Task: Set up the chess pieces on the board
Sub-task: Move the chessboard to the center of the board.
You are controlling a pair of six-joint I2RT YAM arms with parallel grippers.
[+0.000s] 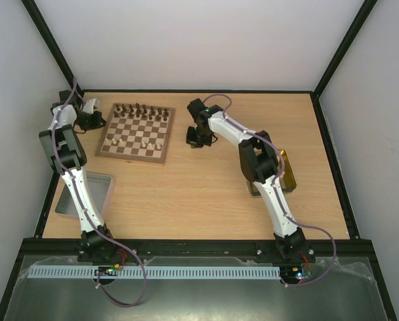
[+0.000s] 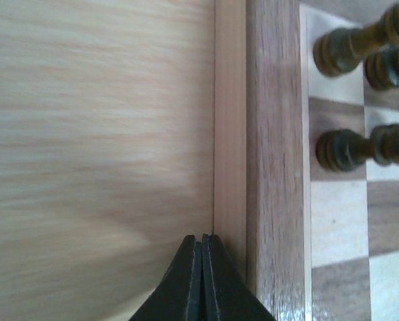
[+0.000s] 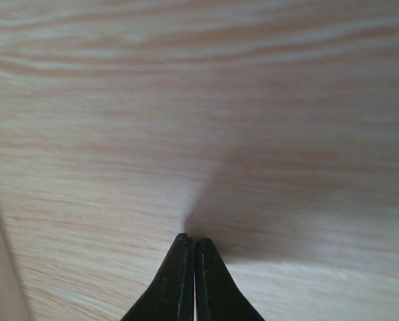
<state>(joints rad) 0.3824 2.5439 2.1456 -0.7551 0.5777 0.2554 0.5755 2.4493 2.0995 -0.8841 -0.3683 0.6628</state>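
Observation:
The board is crooked and far from the yellow tray, so the left gripper should push its edge toward the right gripper, and then both grippers should pull the board closer.
The board lies at the table's far left. Dark brown chess pieces stand along its far rows and a few pale cream pieces on its near half. My left gripper hangs just off the board's left edge. In the left wrist view it is shut on nothing, beside the board's dark border, with dark pieces close by. My right gripper sits right of the board. It is shut and empty, low over bare tabletop.
A grey translucent bin lies at the near left beside the left arm. A shiny yellow tray sits partly under the right arm's forearm. Black frame posts and white walls bound the table.

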